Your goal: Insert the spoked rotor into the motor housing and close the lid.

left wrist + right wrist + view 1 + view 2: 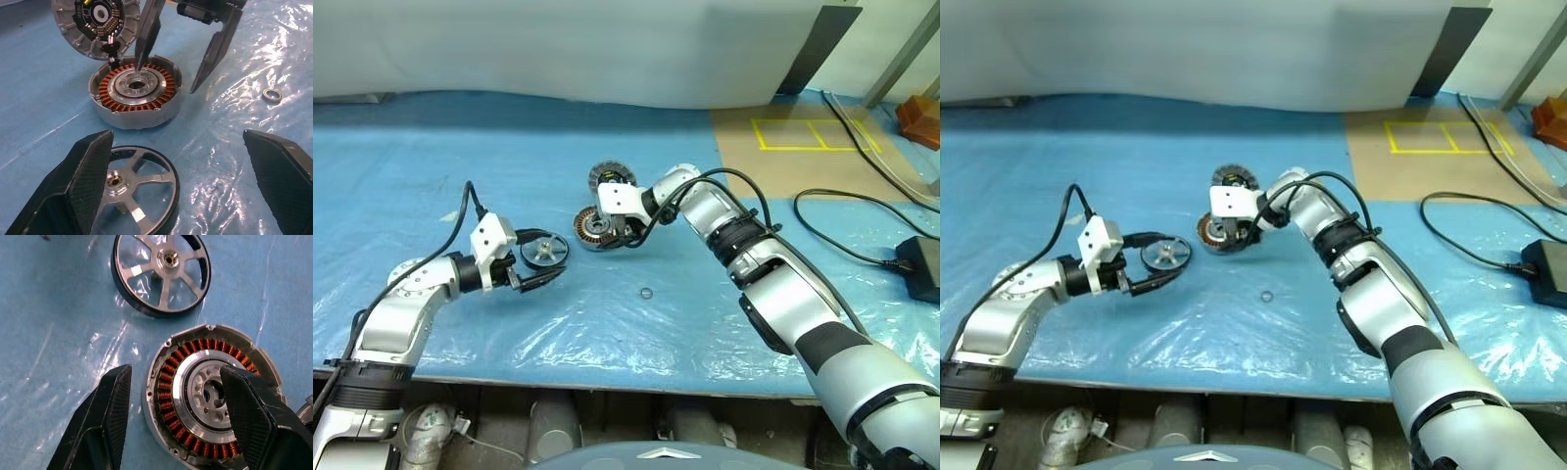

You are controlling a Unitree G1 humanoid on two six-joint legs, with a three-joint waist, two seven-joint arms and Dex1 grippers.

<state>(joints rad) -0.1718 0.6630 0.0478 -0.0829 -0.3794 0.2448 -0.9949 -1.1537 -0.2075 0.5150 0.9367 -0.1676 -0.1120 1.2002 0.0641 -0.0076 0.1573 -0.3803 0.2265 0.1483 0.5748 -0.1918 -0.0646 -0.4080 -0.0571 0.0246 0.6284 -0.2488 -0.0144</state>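
My gripper is going to pull the motor housing closer, and the ribbed lid (611,174) will come along, because the lid meets the housing at its rim, joined by small wires (598,203).
The spoked rotor (545,253) lies flat on the blue sheet, inside the open jaws of my left gripper (553,258). In the left wrist view the rotor (116,181) sits close to one finger and apart from the other. The motor housing (592,227), with its copper windings facing up, rests just beyond it. My right gripper (615,236) is open over the motor housing (193,382): one finger hangs above the metal centre, the other stands outside the rim. The ribbed lid (98,24) leans behind the housing, joined to it by small wires.
A small metal ring (646,292) lies on the sheet to the right of the rotor. A black cable and power brick (918,264) sit at the far right. A brown board with yellow tape (813,132) lies at the back right. The table's front edge is close below the arms.
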